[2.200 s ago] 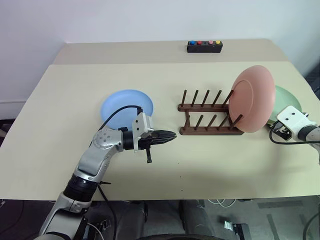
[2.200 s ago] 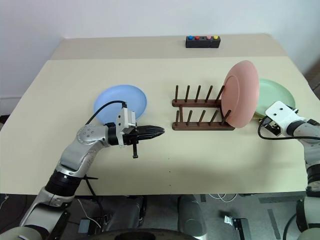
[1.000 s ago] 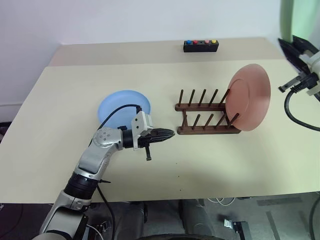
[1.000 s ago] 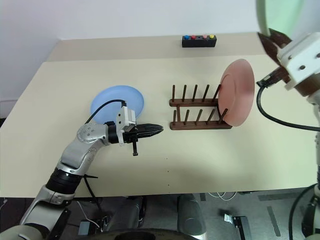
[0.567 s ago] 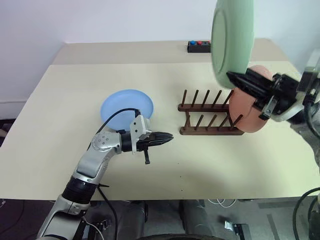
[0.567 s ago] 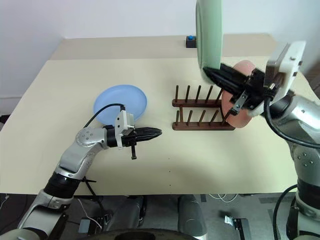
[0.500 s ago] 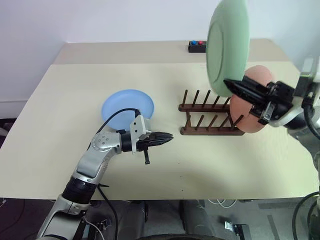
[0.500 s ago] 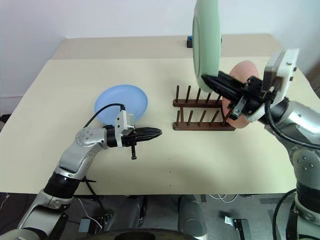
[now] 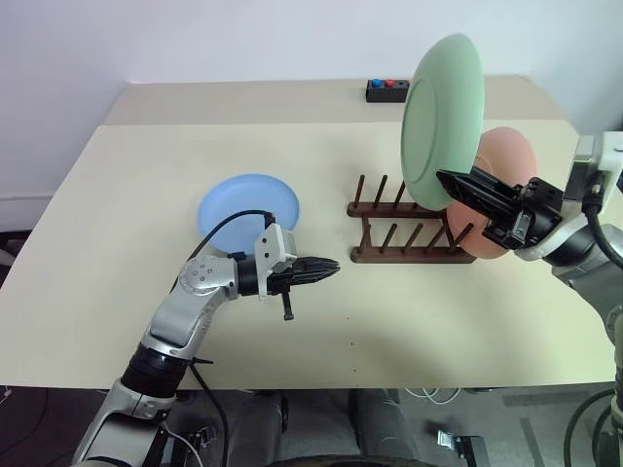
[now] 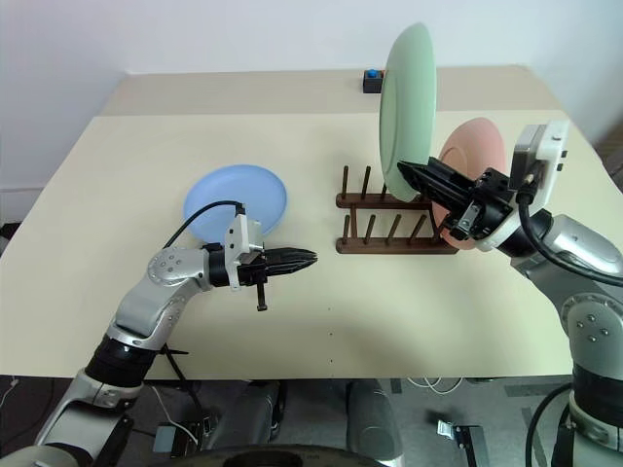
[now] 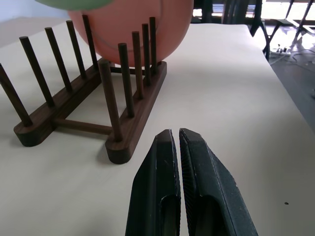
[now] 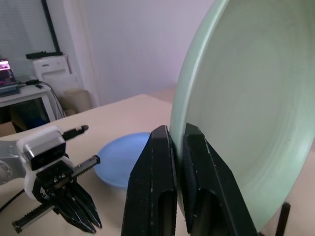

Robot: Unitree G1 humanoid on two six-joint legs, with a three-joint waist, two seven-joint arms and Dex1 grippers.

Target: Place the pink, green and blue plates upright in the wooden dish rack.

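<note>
My right gripper should keep lowering the green plate (image 9: 443, 125), which hangs upright over the rack's free slot (image 9: 423, 233) next to the pink plate, until the plate's edge rests between pegs.
My right gripper (image 9: 444, 179) is shut on the lower rim of the pale green plate (image 9: 443, 117), holding it upright on edge over the right half of the wooden dish rack (image 9: 399, 255). The plate's lower edge hangs near the peg tops. Just behind it, the pink plate (image 9: 513, 156) stands upright in the rack's right end. The blue plate (image 9: 248, 204) lies flat on the table left of the rack. My left gripper (image 9: 334, 264) is shut and empty, held level, pointing at the rack's left end from a short way off.
A small black box with coloured buttons (image 9: 386, 90) sits at the table's far edge, partly hidden by the green plate. The beige table (image 9: 409, 321) has bare surface in front of the rack.
My right arm has brought the green plate down and leftward from high at the right, rolling it until it stands on edge over the rack. The left arm has stayed still.
</note>
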